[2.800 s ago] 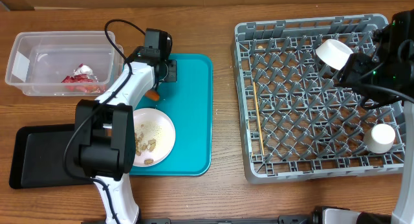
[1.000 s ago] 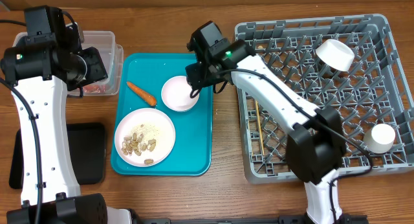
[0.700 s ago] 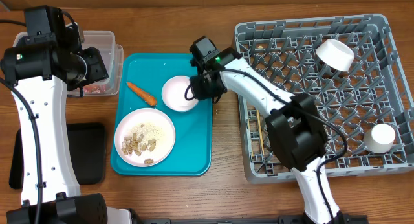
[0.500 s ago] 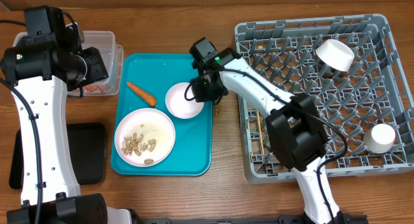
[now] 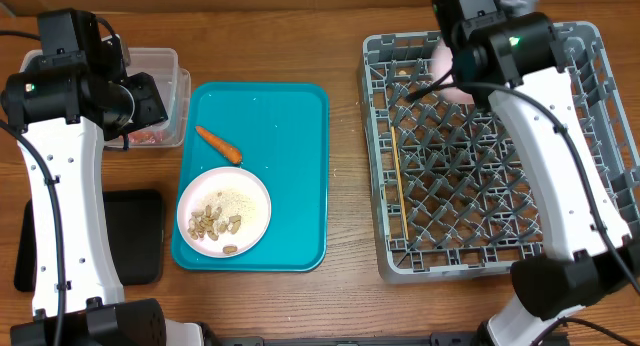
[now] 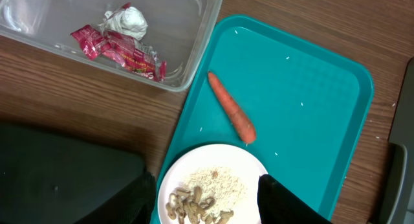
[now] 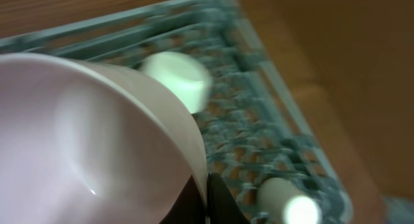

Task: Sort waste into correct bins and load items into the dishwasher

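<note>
My right gripper has the white bowl's hollow side (image 7: 84, 143) facing its wrist. I should tip the bowl so its opening is down and lower it onto the rack's free pegs (image 5: 432, 128) near the chopsticks.
My right gripper (image 7: 207, 189) is shut on the rim of a white bowl (image 7: 97, 133), held over the far side of the grey dishwasher rack (image 5: 480, 251); from overhead only a pale edge of the bowl (image 5: 446, 74) shows beneath the arm. A second bowl (image 7: 177, 76) and a small cup (image 7: 288, 202) lie blurred in the rack below. The chopsticks (image 5: 397, 176) rest in its left part. My left gripper (image 6: 207, 204) hangs open near the clear tub. An orange carrot (image 6: 231, 107) lies on the teal tray. The clear tub (image 6: 194, 49) holds the red wrapper (image 6: 119, 46) and the foil ball (image 6: 127, 20).
The teal serving tray (image 5: 300, 186) sits between the tub and the rack. The shallow black tray (image 5: 140, 236) lies at the front left, partly under my left arm. Bare wooden table shows along the front edge.
My right gripper shut on the bowl on the teal tray, then lifted it up and right to above the rack. The left arm has moved up and to the left, and its gripper has opened.
</note>
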{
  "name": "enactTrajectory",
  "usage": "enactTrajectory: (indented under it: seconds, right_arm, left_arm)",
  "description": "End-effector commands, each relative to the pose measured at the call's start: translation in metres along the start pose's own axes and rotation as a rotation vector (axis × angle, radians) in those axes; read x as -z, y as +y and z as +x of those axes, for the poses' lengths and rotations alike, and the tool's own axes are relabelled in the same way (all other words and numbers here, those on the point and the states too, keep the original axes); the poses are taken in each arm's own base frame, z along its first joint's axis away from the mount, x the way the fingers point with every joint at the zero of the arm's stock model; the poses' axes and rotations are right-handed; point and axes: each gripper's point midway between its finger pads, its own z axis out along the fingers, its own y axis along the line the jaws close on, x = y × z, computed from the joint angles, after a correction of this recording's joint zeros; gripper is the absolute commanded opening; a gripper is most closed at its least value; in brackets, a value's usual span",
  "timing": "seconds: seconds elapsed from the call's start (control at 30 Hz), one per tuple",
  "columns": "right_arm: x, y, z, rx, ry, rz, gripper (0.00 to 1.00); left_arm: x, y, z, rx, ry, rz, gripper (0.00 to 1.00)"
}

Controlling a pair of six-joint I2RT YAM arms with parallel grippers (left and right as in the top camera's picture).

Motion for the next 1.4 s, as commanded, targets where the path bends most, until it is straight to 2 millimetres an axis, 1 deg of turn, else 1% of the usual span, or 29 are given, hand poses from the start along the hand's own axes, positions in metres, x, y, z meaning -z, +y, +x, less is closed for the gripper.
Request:
enactTrajectory:
  seconds: [0.0, 0.07, 0.1, 0.13, 0.2, 0.3, 0.33, 0.4, 0.43, 0.5, 0.57, 0.63, 0.83, 0.93, 1.0, 1.07, 1.13, 1.2, 1.3, 1.37]
  right_arm:
    - [-0.033, -0.038, -0.014, -0.224, -0.15, 0.289, 0.04]
    - [-0.05, -0.037, -0.007, -0.206, -0.17, 0.344, 0.04]
    - [-0.055, -0.037, -0.005, -0.192, -0.18, 0.364, 0.04]
    - [-0.066, -0.033, 0.001, -0.162, -0.202, 0.399, 0.04]
    - [-0.08, -0.023, 0.011, -0.119, -0.205, 0.408, 0.04]
    - [-0.097, -0.002, 0.032, -0.079, -0.163, 0.353, 0.04]
    - [-0.1, 0.002, 0.036, -0.079, -0.152, 0.338, 0.04]
    - [-0.113, 0.017, 0.056, -0.076, -0.086, 0.269, 0.04]
    - [-0.117, 0.023, 0.064, -0.073, -0.06, 0.243, 0.04]
    - [-0.12, 0.03, 0.073, -0.065, -0.034, 0.215, 0.04]
    - [-0.12, 0.037, 0.082, -0.047, -0.023, 0.196, 0.04]
    - [-0.117, 0.044, 0.086, -0.029, -0.026, 0.183, 0.04]
    - [-0.09, 0.076, 0.093, 0.032, -0.076, 0.111, 0.04]
    - [-0.082, 0.086, 0.096, 0.051, -0.082, 0.084, 0.04]
    - [-0.08, 0.088, 0.098, 0.055, -0.082, 0.077, 0.04]
    - [-0.08, 0.087, 0.097, 0.058, -0.087, 0.084, 0.04]
    - [-0.079, 0.078, 0.091, 0.069, -0.124, 0.135, 0.04]
    - [-0.074, 0.065, 0.081, 0.082, -0.183, 0.208, 0.04]
    - [-0.062, 0.045, 0.059, 0.091, -0.3, 0.333, 0.04]
    - [-0.065, 0.046, 0.061, 0.082, -0.284, 0.32, 0.04]
  left_arm:
    - [0.01, -0.003, -0.005, 0.009, -0.032, 0.016, 0.53]
    - [0.01, -0.003, -0.005, 0.009, -0.032, 0.017, 0.53]
    - [0.01, -0.003, -0.005, 0.009, -0.032, 0.017, 0.53]
    - [0.01, -0.004, -0.005, 0.009, -0.03, 0.025, 0.53]
    - [0.01, -0.005, -0.005, 0.009, -0.029, 0.028, 0.53]
    - [0.01, -0.005, -0.005, 0.008, -0.029, 0.028, 0.53]
    - [0.01, -0.005, -0.005, 0.009, -0.029, 0.028, 0.53]
    - [0.01, -0.006, -0.005, 0.009, -0.028, 0.033, 0.53]
    - [0.01, -0.007, -0.004, 0.008, -0.026, 0.04, 0.53]
    - [0.01, -0.008, -0.004, 0.009, -0.026, 0.043, 0.53]
    - [0.01, -0.007, -0.004, 0.008, -0.025, 0.043, 0.53]
    - [0.01, -0.007, -0.004, 0.008, -0.024, 0.043, 0.53]
    - [0.01, -0.007, -0.004, 0.008, -0.023, 0.042, 0.53]
    - [0.01, -0.007, -0.004, 0.008, -0.023, 0.042, 0.53]
    - [0.01, -0.007, -0.004, 0.008, -0.023, 0.042, 0.53]
    - [0.01, -0.007, -0.004, 0.008, -0.023, 0.042, 0.53]
    - [0.01, -0.007, -0.004, 0.008, -0.024, 0.042, 0.53]
    - [0.01, -0.007, -0.004, 0.008, -0.023, 0.042, 0.53]
    - [0.01, -0.007, -0.004, 0.008, -0.025, 0.043, 0.53]
    - [0.01, -0.007, -0.004, 0.008, -0.025, 0.043, 0.53]
